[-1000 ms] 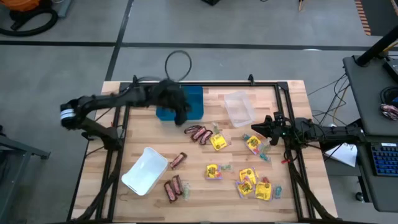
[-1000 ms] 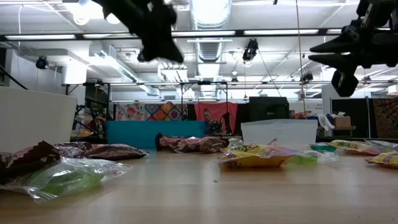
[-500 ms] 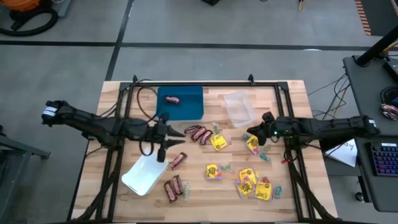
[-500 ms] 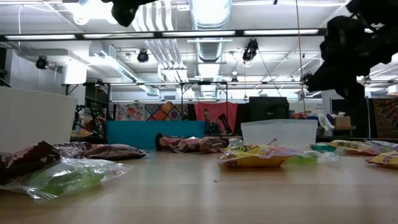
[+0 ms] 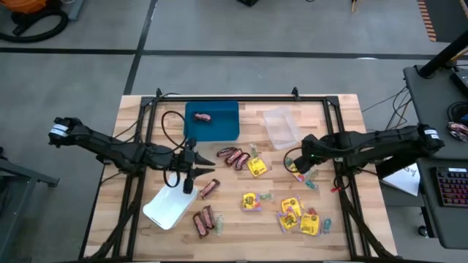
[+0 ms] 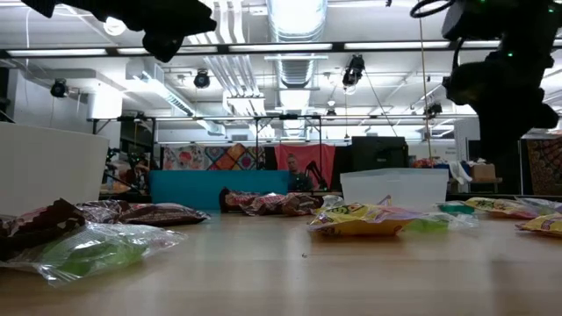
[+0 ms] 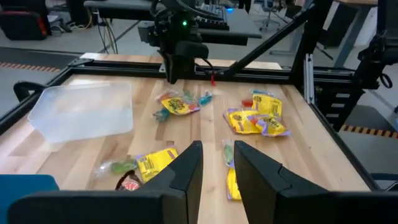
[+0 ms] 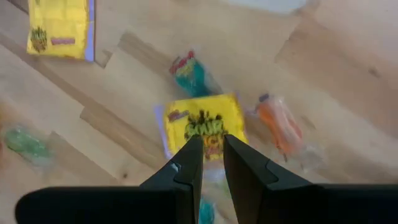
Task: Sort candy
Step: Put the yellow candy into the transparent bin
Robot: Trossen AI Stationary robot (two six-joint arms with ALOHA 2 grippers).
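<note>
The tiny sweets [image 8: 193, 78] leave the yellow packet's middle [image 8: 205, 124] clear below my right gripper's fingertips, so I keep lowering until the fingers straddle it, then close.
Candy lies scattered over the wooden table [image 5: 336, 109]: brown-red mini bars [image 5: 234, 156], yellow packets [image 5: 251, 201] and tiny pastel sweets [image 5: 312, 183]. One brown-red bar [image 5: 202, 117] lies in the blue tray [image 5: 219, 126]. My left gripper [image 5: 207, 166] hangs level above the table beside the white tray [image 5: 170, 201], pointing toward the table's right; its fingers [image 7: 186, 168] stand a little apart with nothing between them. My right gripper [image 5: 296, 158] points steeply down over a yellow packet [image 8: 202, 124], clear of it, narrowly open and empty.
A clear tray [image 5: 281, 126] stands at the far middle, right of the blue tray. A black frame [image 5: 241, 98] runs along the table's edges. More yellow packets [image 5: 300, 218] cluster at the near right; brown bars [image 5: 203, 221] lie near the white tray.
My left gripper has drawn back from over the blue tray toward the table's near-left, to beside the white tray; a brown-red bar now shows in the blue tray. My right gripper has tipped from level to pointing steeply down over the yellow packet.
</note>
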